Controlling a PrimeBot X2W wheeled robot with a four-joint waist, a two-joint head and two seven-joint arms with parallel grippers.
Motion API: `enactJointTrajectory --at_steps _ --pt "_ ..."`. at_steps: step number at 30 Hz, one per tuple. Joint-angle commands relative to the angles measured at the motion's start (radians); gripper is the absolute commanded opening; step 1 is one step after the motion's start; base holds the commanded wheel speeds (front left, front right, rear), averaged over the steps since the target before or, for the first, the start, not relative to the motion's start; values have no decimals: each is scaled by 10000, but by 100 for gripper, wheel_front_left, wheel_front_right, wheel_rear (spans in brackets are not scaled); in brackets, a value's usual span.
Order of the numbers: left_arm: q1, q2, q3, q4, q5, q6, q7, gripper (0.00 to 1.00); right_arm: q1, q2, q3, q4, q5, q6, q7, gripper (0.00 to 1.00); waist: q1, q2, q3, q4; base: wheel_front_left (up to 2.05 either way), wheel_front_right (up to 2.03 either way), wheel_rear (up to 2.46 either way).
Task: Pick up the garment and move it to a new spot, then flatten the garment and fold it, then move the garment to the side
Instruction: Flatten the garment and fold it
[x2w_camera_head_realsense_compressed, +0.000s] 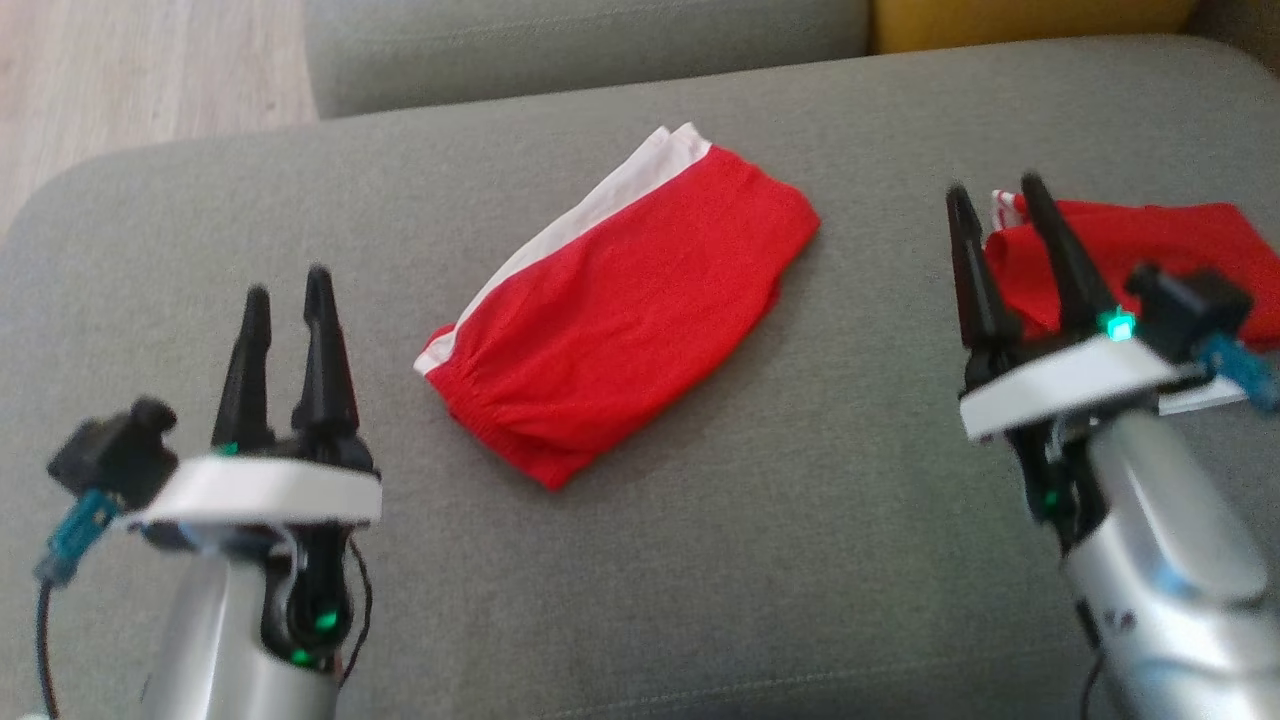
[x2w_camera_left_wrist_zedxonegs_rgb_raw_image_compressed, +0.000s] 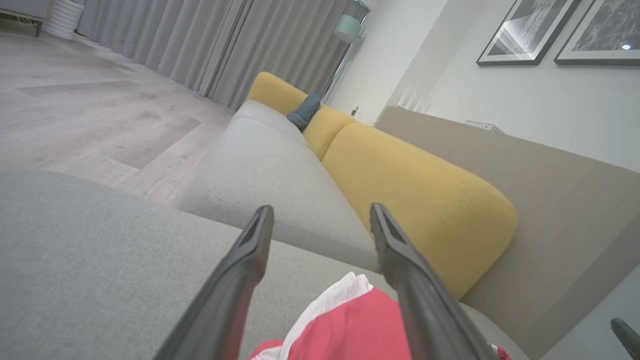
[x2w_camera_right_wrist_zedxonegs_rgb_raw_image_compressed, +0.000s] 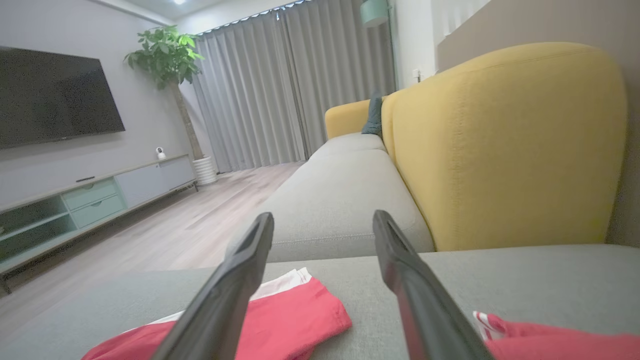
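Note:
I expect both stacked legs (x2w_camera_head_realsense_compressed: 746, 228) to come up together and open at the hem when I lift them, because two white corners (x2w_camera_head_realsense_compressed: 678, 138) poke out at the garment's far end.
The garment (x2w_camera_head_realsense_compressed: 620, 310), red shorts with a white side stripe, lies folded in the middle of the grey cushion (x2w_camera_head_realsense_compressed: 700, 560). It also shows low in the left wrist view as the red garment (x2w_camera_left_wrist_zedxonegs_rgb_raw_image_compressed: 350, 325) and in the right wrist view as the garment (x2w_camera_right_wrist_zedxonegs_rgb_raw_image_compressed: 290, 320). My left gripper (x2w_camera_head_realsense_compressed: 287, 285) hovers open to the garment's left, empty. My right gripper (x2w_camera_head_realsense_compressed: 990, 195) stands open at the right, empty, its fingers in front of a second red garment (x2w_camera_head_realsense_compressed: 1150, 250).
The second red garment (x2w_camera_right_wrist_zedxonegs_rgb_raw_image_compressed: 550, 340) lies bunched at the cushion's right edge. A yellow backrest (x2w_camera_right_wrist_zedxonegs_rgb_raw_image_compressed: 500, 145) stands behind the grey seat (x2w_camera_right_wrist_zedxonegs_rgb_raw_image_compressed: 340, 195). Wooden floor (x2w_camera_head_realsense_compressed: 120, 70) lies beyond the cushion's far left corner.

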Motion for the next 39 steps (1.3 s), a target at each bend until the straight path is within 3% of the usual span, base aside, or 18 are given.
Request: enactJointTrajectory --at_steps 1,5,16,27,35,39 --pt "164 47 509 -433 355 -76 -51 100 623 484 -565 -825 -437 -9 -92 100 1 0 -259 -260 0 0 0" --pt "787 -4 381 -399 607 -186 -51 100 1647 982 -1297 -1324 -1009 -9 -92 100 1 0 -365 -322 0 0 0" --pt "1014 -14 -398 -568 768 -6 -51 100 2265 1340 -1808 -1610 -1613 -9 218 100 1 0 -126 93 0 0 0" --pt "415 -15 -830 -708 487 92 -51 100 1217 1606 -2427 -882 -88 -9 2022 100 1 0 1164 1543 0 0 0" --pt "124 -16 -1103 -715 189 79 -51 100 -65 1819 -3455 766 1665 -9 3717 100 1 0 1810 2303 0 0 0" --pt "-88 -16 -1217 -720 -1 115 -51 100 -705 1837 -3842 1399 2016 -9 4326 100 1 0 2091 2655 0 0 0"
